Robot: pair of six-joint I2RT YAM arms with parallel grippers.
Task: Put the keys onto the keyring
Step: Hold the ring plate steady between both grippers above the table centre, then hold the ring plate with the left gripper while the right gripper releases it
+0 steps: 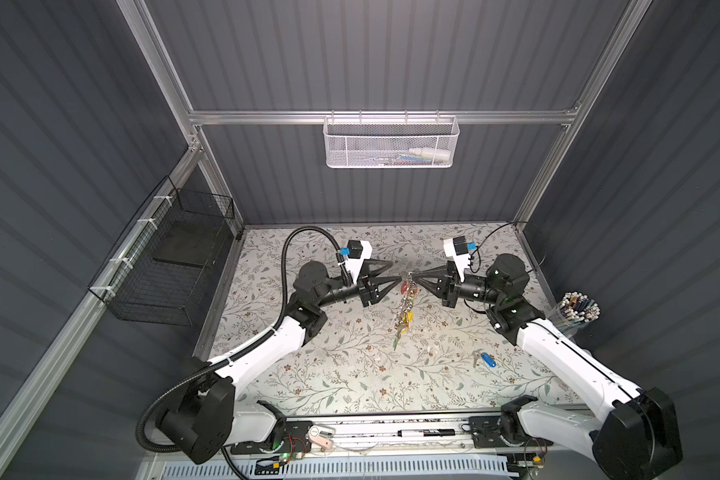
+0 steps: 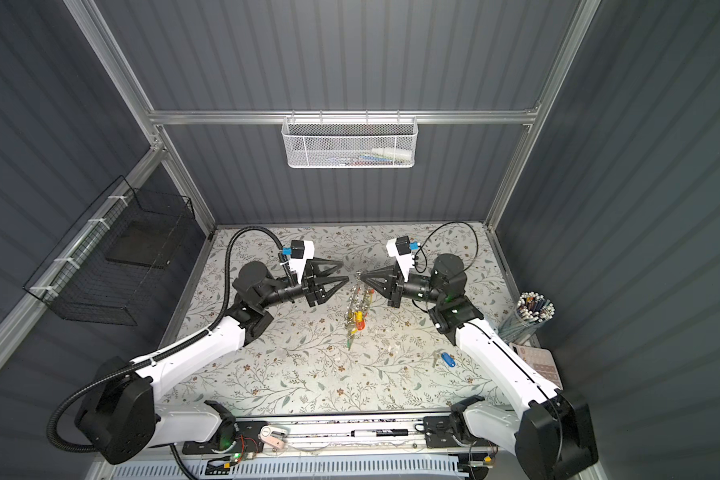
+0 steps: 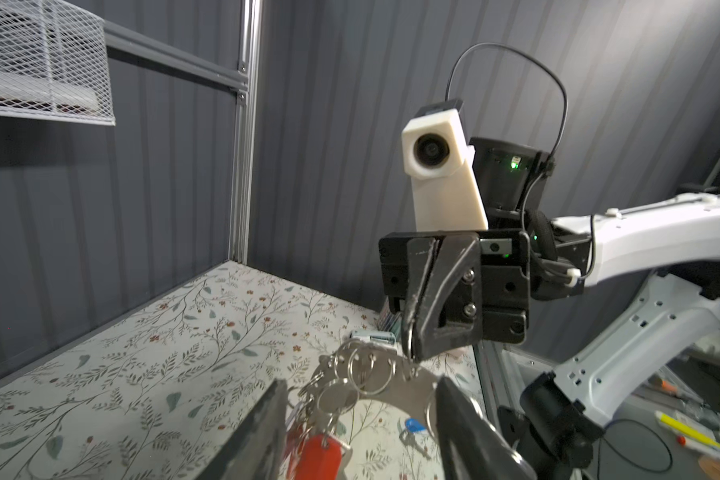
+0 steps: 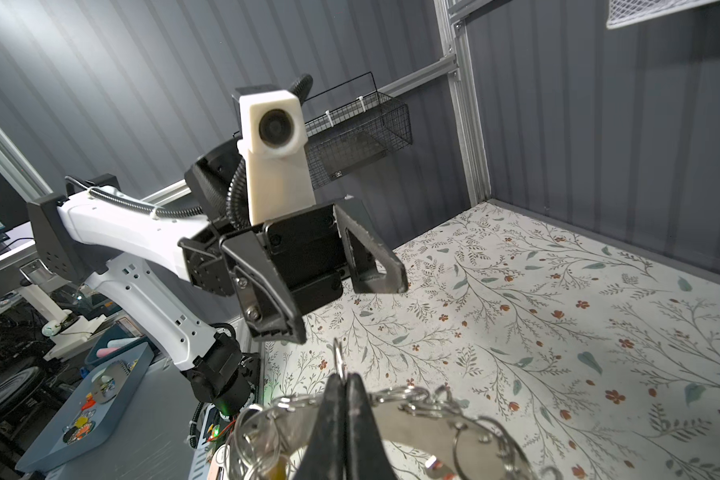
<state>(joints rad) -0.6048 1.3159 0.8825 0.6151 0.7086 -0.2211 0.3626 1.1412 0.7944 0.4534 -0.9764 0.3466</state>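
The robot's right gripper holds the keyring, and the keys [image 1: 485,360] lie on that gripper's side, so next the left gripper takes over the keyring's rim [image 1: 408,282] first.
The keyring [image 1: 408,299] [image 2: 360,303], a flat grey metal ring plate with split rings and coloured tags, hangs above the middle of the table. My right gripper [image 1: 417,277] [image 4: 344,380] is shut on a small split ring at its top rim. The plate [image 4: 412,424] curves under the closed fingertips. My left gripper [image 1: 395,272] [image 3: 362,411] stands open just left of the keyring, its fingers pointing towards the plate [image 3: 408,386] without touching it. The keys [image 1: 485,359] [image 2: 445,359] [image 3: 414,424], with a blue tag, lie on the table at the right, beside the right arm.
A cup of pens [image 1: 578,309] stands at the table's right edge. A black wire basket [image 1: 171,257] hangs on the left wall and a white mesh basket [image 1: 391,143] on the back rail. A marker [image 1: 427,433] lies on the front rail.
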